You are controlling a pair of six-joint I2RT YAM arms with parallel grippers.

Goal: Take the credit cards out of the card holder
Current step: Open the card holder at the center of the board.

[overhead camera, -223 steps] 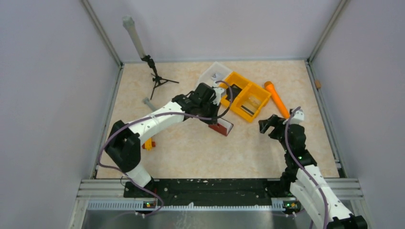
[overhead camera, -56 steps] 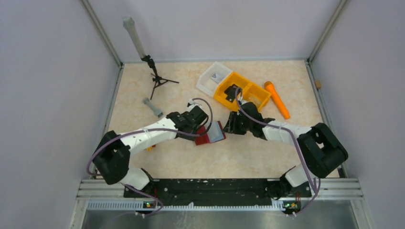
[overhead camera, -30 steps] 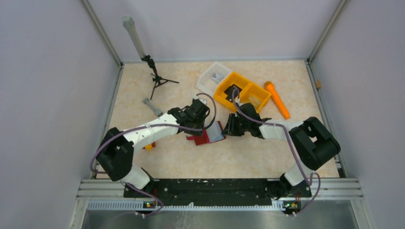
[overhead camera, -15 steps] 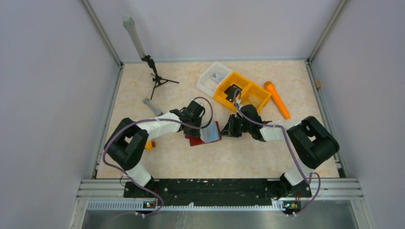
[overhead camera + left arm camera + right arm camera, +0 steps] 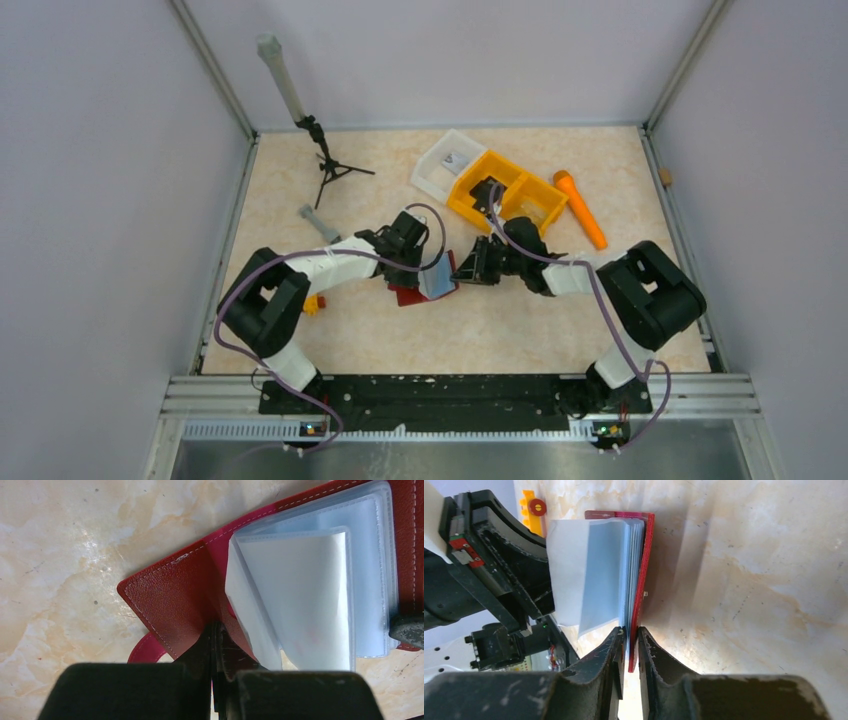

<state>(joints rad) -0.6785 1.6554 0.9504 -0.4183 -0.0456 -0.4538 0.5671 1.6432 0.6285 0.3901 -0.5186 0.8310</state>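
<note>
The sleeve stack is pinched in my right gripper along with the red cover, so the gripper should open wide and separate the sleeves from that cover before it takes the credit cards.
The dark red card holder lies open mid-table, its pale clear sleeves fanned upward. My left gripper is shut on the left red cover, jaws pressed together at the fold. My right gripper reaches in from the right. Its fingers pinch the other red cover together with the sleeve stack. The credit cards cannot be told apart from the sleeves and stay hidden inside them.
A yellow two-compartment tray with a black item in it and a white tray stand behind the holder. An orange marker-like stick lies at back right. A small tripod, a grey cylinder and a yellow piece sit at left.
The left gripper has closed on the holder's left cover and drawn it slightly left. The right gripper has slid left onto the holder's right edge and narrowed around it.
</note>
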